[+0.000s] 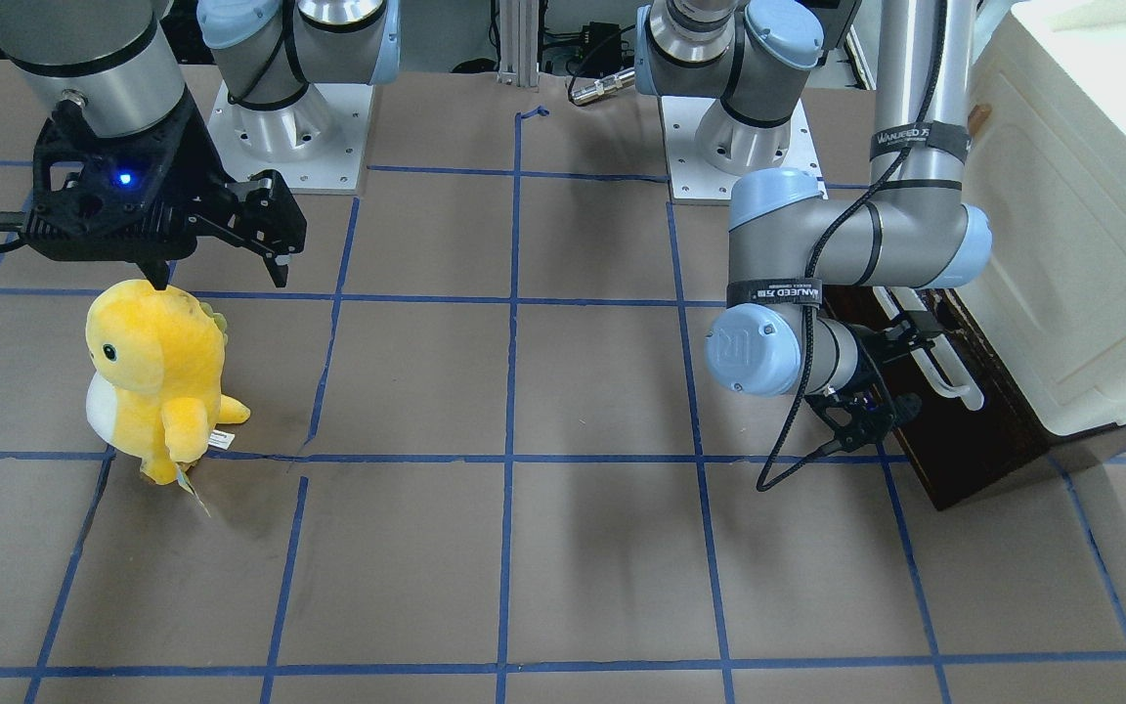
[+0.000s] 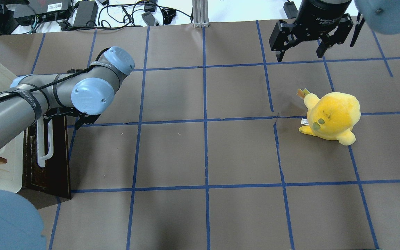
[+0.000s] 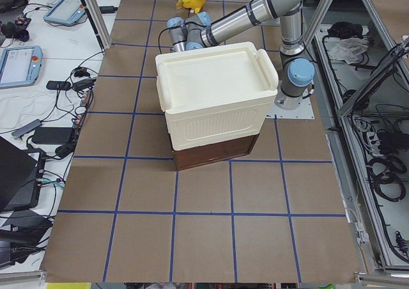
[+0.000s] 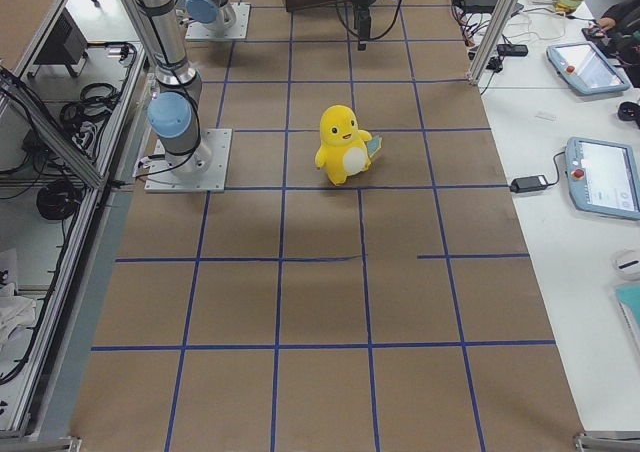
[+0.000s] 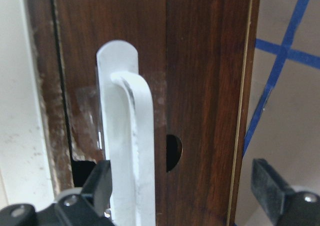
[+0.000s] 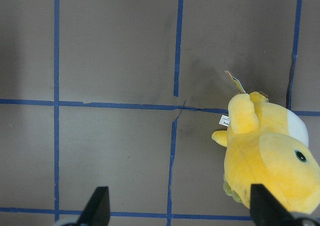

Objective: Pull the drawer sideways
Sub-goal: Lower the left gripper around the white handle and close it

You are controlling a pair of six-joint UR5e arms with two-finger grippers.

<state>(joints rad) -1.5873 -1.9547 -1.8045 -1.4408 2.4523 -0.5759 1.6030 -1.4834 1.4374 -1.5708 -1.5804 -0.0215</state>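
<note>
The drawer (image 1: 930, 436) should slide straight out when I pull, and the cream-white box should stay where it is, because a dark gap (image 5: 62, 83) separates the drawer from the cabinet.
The dark brown drawer (image 1: 964, 440) sits under a cream-white box at the table's end, with its white bar handle (image 1: 944, 376) on the front. It also shows in the overhead view (image 2: 52, 156) and the exterior left view (image 3: 214, 151). In the left wrist view the drawer front (image 5: 205, 86) fills the frame with the handle (image 5: 132, 151) upright. My left gripper (image 5: 182, 188) is open, its fingers astride the handle, the handle close to one finger (image 5: 97, 183). My right gripper (image 1: 221, 274) is open and empty above the table; it also shows in the overhead view (image 2: 300, 55).
The cream-white box (image 1: 1081, 225) rests on top of the drawer's cabinet. A yellow plush toy (image 1: 157, 376) stands just below my right gripper, also in the overhead view (image 2: 332, 116). Brown paper with blue tape lines covers the table (image 1: 563, 391).
</note>
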